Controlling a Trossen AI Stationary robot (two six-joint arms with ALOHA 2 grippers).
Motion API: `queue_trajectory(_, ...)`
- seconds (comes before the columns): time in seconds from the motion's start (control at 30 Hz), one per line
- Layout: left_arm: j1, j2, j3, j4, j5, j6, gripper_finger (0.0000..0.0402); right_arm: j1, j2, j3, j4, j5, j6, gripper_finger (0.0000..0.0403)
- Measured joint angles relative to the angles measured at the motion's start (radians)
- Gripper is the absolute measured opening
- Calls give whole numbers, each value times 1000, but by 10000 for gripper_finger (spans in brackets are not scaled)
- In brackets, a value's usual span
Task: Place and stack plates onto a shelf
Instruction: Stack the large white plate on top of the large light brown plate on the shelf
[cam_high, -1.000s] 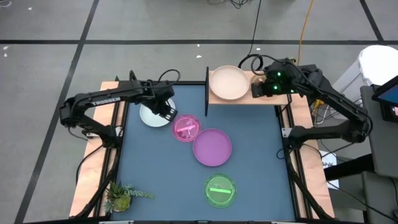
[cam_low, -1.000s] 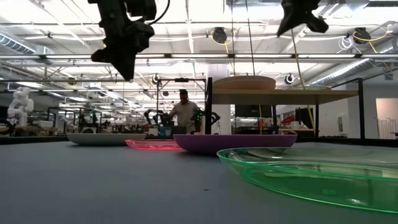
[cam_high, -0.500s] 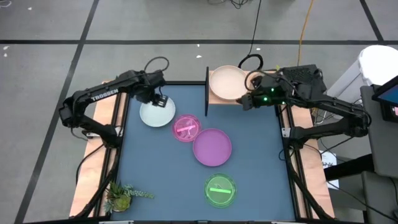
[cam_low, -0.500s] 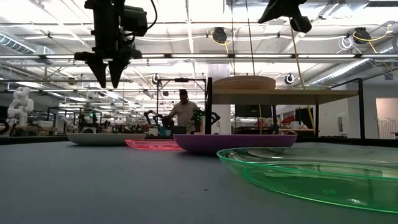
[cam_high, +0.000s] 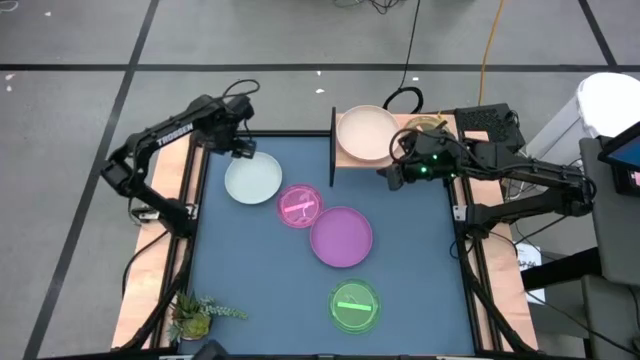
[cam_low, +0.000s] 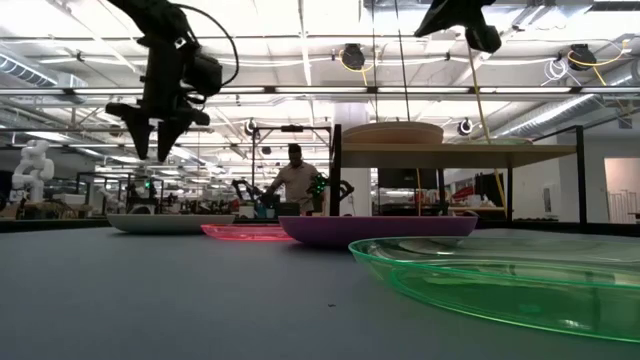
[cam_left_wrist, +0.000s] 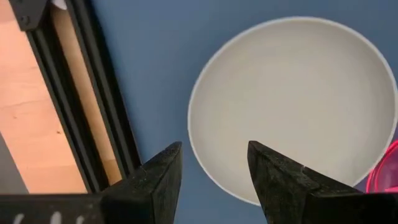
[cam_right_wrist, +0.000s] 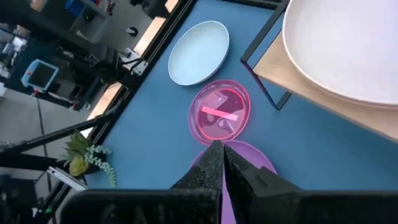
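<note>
I should now lower my left gripper until my fingers are on either side of the plate's rim (cam_left_wrist: 210, 175), then close, because the white-blue plate's rail-side edge (cam_high: 228, 184) lies clear and runs through its open gap.
The white-blue plate (cam_high: 254, 182) lies flat on the blue table at the far left. My left gripper (cam_high: 243, 150) hangs open above its far-left rim (cam_left_wrist: 198, 163), pointing down and touching nothing. A small pink plate (cam_high: 300, 205), a purple plate (cam_high: 341, 236) and a green plate (cam_high: 355, 305) lie on the table in a row toward the near edge. A cream plate (cam_high: 364, 133) rests on the shelf (cam_high: 415, 158). My right gripper (cam_high: 385, 178) is shut and empty, raised just in front of the shelf, slanting down toward the pink plate (cam_right_wrist: 221, 115).
The shelf's black upright (cam_high: 332, 145) stands at its left end. Wooden rails with black frames (cam_left_wrist: 93, 106) run along the table's sides. A small potted plant (cam_high: 200, 315) sits at the near left corner. A person (cam_low: 296, 180) stands far behind the table.
My left gripper has gone from between the white-blue and pink plates toward the table's far left, sinking a little and rolling, and has opened. My right gripper, still shut, has swung from over the shelf's right part toward the table's left and near side. The plates have not moved.
</note>
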Motion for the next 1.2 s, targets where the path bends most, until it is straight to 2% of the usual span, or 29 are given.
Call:
queue_trajectory(0.43, 128, 150, -5, 10, 64, 146, 188, 3, 0, 0, 0, -78, -49, 0)
queue_trajectory(0.5, 140, 160, -27, 34, 72, 161, 188, 3, 0, 0, 0, -94, -49, 0)
queue_trajectory(0.6, 154, 160, -89, 79, 136, 179, 188, 3, 0, 0, 0, -114, -54, 0)
queue_trajectory(0.77, 147, 106, -232, 122, 151, 160, 188, 8, 0, 0, 0, -114, -59, 0)
queue_trajectory(1.0, 115, -49, -408, 220, 155, 49, 187, 8, 0, 0, 0, -112, -66, 0)
queue_trajectory(1.2, 113, -134, -529, 322, 192, -28, 139, 8, 0, 0, 0, -110, -77, 0)
